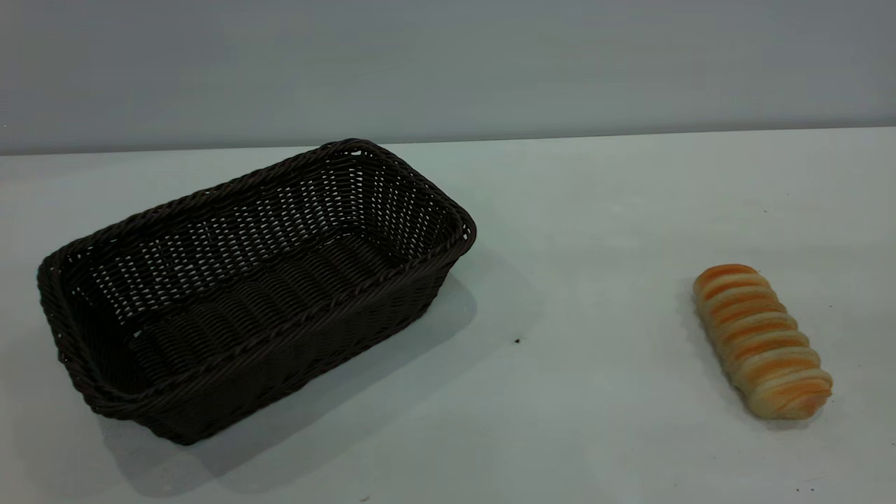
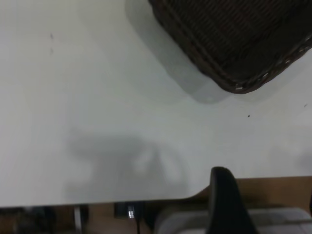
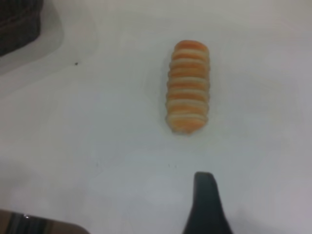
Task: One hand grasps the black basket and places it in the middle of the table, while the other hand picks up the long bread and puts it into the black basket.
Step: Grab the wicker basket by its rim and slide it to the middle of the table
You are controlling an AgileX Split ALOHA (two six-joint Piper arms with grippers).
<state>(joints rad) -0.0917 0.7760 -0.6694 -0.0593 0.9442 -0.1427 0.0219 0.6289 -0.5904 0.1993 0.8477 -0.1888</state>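
Observation:
The black basket is crooked and short of the middle, so next my left gripper straightens it there by the basket's end rim farthest from the long bread first.
The black basket stands empty on the table, left of the middle and turned at an angle. The long bread lies on the table at the right, far from the basket. Neither gripper shows in the exterior view. My left gripper hangs open and empty over the table's edge, with one dark finger in view and the basket's corner farther off. My right gripper is open and empty, with one finger short of the bread.
A plain grey wall runs behind the table. A small dark speck lies between basket and bread. The basket's corner also shows in the right wrist view. A brown floor and grey gear show past the table edge.

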